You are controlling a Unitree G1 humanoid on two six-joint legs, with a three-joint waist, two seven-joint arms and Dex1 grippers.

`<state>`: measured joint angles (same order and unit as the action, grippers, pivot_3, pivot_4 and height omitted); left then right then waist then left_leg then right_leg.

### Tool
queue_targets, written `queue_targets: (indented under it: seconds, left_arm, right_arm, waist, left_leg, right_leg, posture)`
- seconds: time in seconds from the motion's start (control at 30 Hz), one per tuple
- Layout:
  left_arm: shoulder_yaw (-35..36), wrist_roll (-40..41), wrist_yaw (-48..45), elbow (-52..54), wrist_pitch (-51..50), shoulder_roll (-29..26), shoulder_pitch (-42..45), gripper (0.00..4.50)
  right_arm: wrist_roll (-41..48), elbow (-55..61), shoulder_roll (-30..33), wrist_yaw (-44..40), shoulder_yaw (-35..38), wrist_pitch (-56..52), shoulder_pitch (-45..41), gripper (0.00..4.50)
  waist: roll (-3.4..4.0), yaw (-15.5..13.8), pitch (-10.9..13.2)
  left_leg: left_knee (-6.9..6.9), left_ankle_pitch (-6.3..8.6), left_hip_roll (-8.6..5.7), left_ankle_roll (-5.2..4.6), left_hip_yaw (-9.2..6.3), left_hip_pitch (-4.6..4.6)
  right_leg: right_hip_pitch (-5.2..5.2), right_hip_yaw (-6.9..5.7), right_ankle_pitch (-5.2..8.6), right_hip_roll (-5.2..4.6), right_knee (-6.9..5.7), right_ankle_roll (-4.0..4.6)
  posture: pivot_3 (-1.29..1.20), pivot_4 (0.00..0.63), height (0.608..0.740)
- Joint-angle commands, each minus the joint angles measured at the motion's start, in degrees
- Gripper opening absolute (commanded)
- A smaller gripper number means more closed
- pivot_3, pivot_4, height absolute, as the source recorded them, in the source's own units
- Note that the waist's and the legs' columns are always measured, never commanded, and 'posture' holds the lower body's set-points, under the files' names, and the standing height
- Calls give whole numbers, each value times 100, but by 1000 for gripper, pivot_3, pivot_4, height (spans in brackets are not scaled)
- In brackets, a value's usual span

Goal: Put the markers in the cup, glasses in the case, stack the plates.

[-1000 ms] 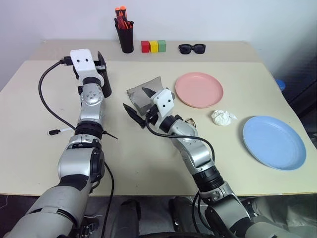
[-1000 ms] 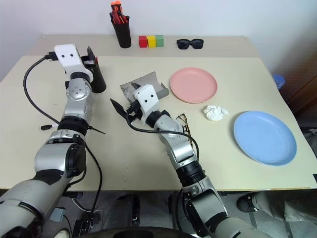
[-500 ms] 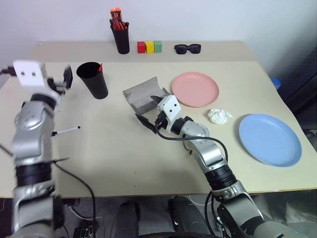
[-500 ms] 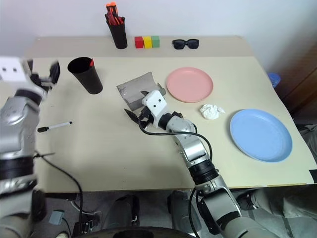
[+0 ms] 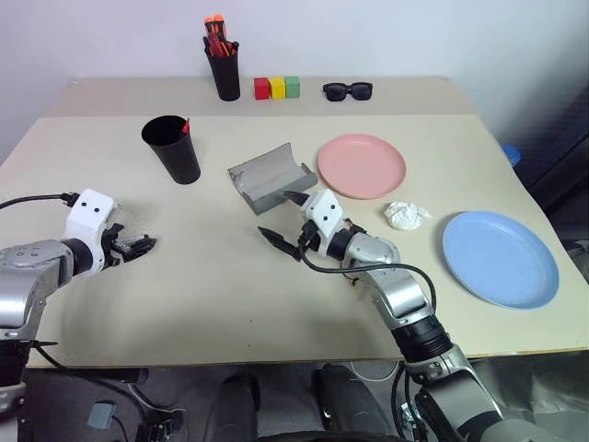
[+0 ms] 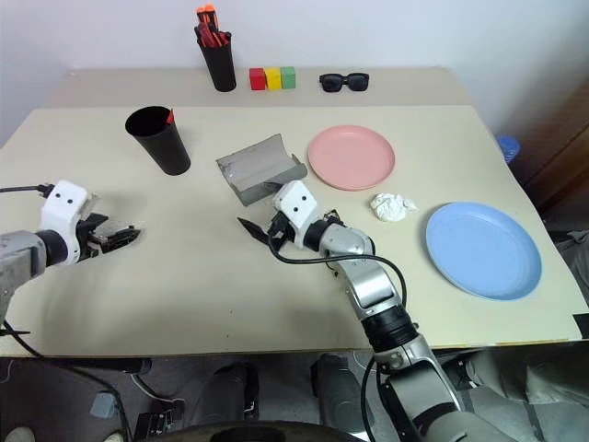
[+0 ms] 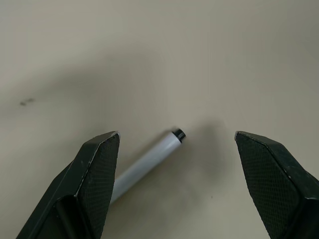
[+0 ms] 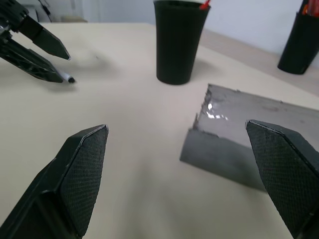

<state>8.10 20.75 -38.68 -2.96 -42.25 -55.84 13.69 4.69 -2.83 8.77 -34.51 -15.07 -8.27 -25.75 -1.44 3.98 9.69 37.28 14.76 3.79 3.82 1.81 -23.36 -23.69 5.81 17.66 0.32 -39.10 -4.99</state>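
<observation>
My gripper will lower the white marker (image 7: 148, 164) into the black cup, and the marker should lean with its end sticking out, because the red marker (image 5: 187, 126) pokes above the black cup's rim.
The black cup (image 5: 172, 151) stands at the back left with the red marker (image 5: 186, 124) sticking out of its rim. My left gripper (image 5: 138, 247) hovers low over the table's left side, open, with the white marker (image 7: 144, 164) lying between its fingers and not gripped. My right gripper (image 5: 282, 216) is open and empty, just in front of the grey case (image 5: 270, 176). The pink plate (image 5: 361, 166) and the blue plate (image 5: 500, 259) lie apart on the right. A bit of the glasses' thin frame (image 5: 353, 279) shows beside my right forearm; the rest is hidden.
A crumpled white paper (image 5: 406, 215) lies between the plates. Along the back stand a black pen holder (image 5: 225, 74) with orange-capped pens, three coloured blocks (image 5: 277, 87) and black sunglasses (image 5: 348, 90).
My left arm pulled back from over the cup, swung left and came down over the white marker. The red marker stays in the cup. My right arm drifted slightly right and down.
</observation>
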Motion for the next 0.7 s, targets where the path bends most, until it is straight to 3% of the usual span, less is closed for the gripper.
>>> queue_targets:
  seconds: [0.03, 0.13, 0.3, 0.4, 0.6, 0.7]
  left_arm:
    - [-281, -351, -400, -477, 298, -193, 238, 3788]
    - [-378, -458, -596, -786, 365, -171, 385, 3788]
    - [-350, -523, -684, -873, 385, -72, 474, 1671]
    - [-294, -520, -655, -702, 332, -7, 381, 53]
    - [82, -367, -429, -126, 248, 243, 301, 20]
    - [743, 395, -352, 667, 203, 761, 643, 20]
  right_arm:
    - [3, 376, 9, 74, 47, 3, 37, 4500]
    - [-11, 446, 41, 128, 50, -24, 103, 4500]
    - [-26, 494, 70, 177, 35, -36, 148, 4500]
    - [-36, 499, 66, 201, 11, -43, 149, 4500]
    - [-53, 448, 47, 186, -19, -31, 108, 4500]
    - [-76, 395, 0, 225, -5, -5, 26, 4500]
  waist:
    - [0, 5, 0]
    - [0, -3, 0]
    - [0, -1, 0]
    - [0, -3, 0]
    - [0, -8, 0]
    - [-1, -56, 0]
  left_leg:
    - [-1, 0, 0, 0, 0, 0]
    - [-3, 0, 0, 0, 3, -1]
    - [-2, 0, 1, 0, 4, -1]
    - [-2, 0, 1, 0, 5, -2]
    - [-1, 0, 1, 0, 5, -2]
    - [4, 0, 1, 0, 1, -5]
  right_leg:
    - [-1, 0, 1, 0, 0, 2]
    - [-3, 1, 2, 0, 0, 3]
    - [-3, 3, 2, 0, -3, 3]
    - [-3, 4, 2, 0, -2, 2]
    - [-2, 4, 2, -1, -3, 2]
    - [-1, 3, 1, -1, -3, 1]
  posture:
    - [0, 150, 740]
    - [0, 150, 740]
    - [0, 150, 740]
    - [0, 150, 740]
    - [0, 150, 740]
    - [0, 150, 740]
